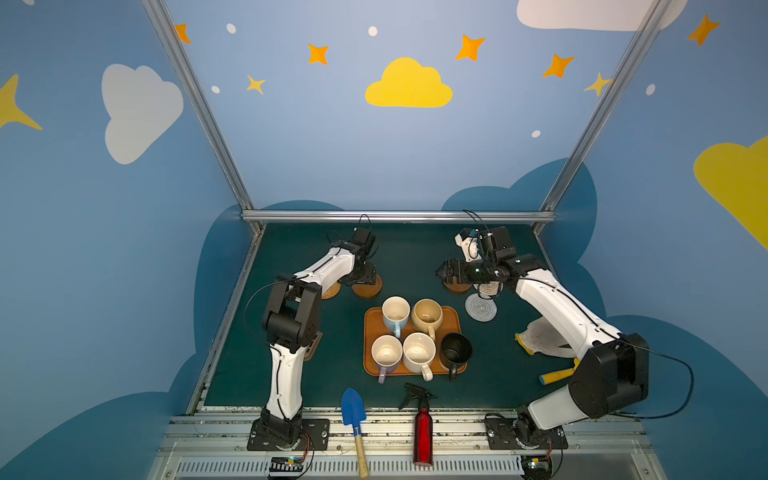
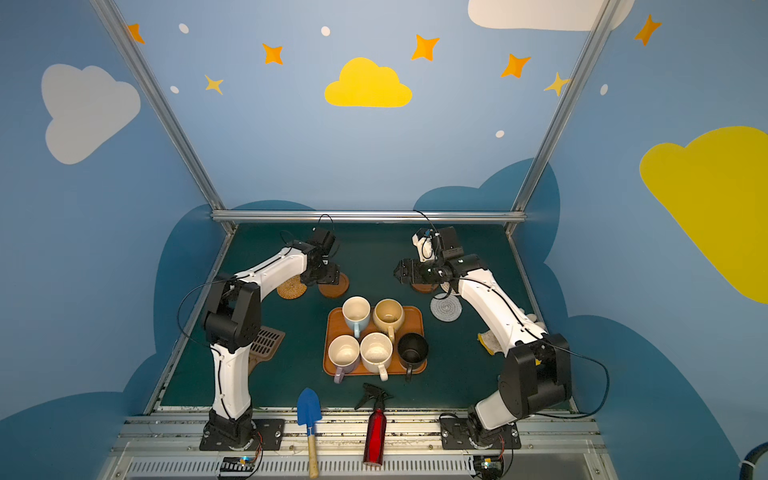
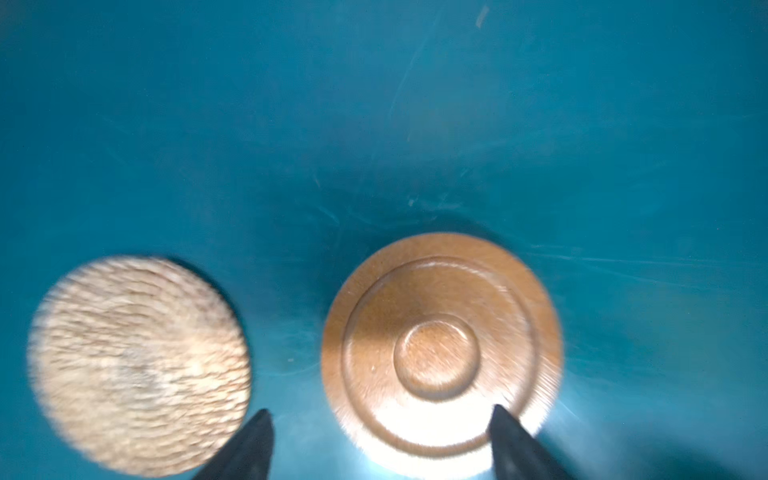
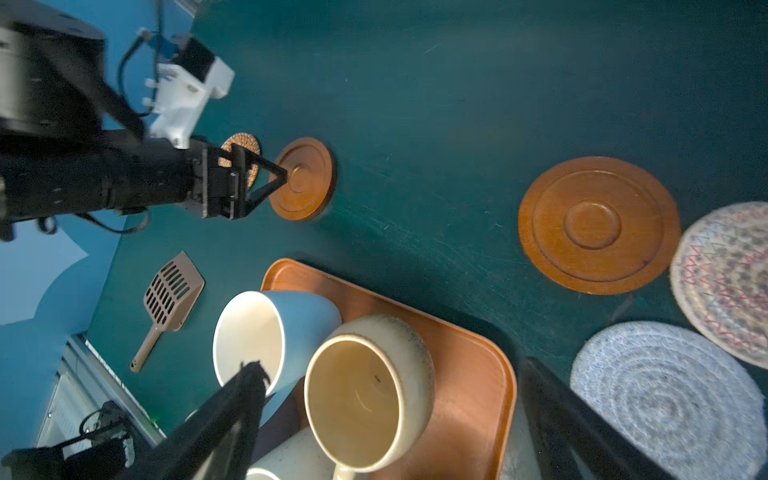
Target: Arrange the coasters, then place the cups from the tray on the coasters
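The other wooden coaster is right up against the beige rope coaster [image 4: 677, 252], so my right gripper should move that wooden coaster into the wide gap [image 1: 420, 281] behind the tray.
Five cups stand on the tray [image 1: 367, 337]: light blue [image 1: 395, 311], tan-yellow [image 1: 427, 313], lavender [image 1: 386, 351], cream speckled [image 1: 419, 351] and black [image 1: 456, 349]. My left gripper [image 3: 380, 419] is open and points down over a dark brown wooden coaster [image 3: 440, 353] that lies flat on the mat. The rattan coaster [image 3: 139, 365] lies beside it. At the back right lie the other wooden coaster [image 4: 598, 224], the beige rope coaster [image 4: 723, 282] and the pale grey coaster [image 4: 665, 399]. My right gripper [image 1: 440, 272] hangs open and empty above the mat by these, facing the tray.
A blue trowel [image 1: 353, 409] and a red spray bottle [image 1: 423, 432] lie at the front edge. A slotted scoop [image 2: 266, 340] sits behind the left arm. A pale grey work glove [image 1: 540, 336] and a yellow-handled tool [image 1: 557, 376] lie under the right arm.
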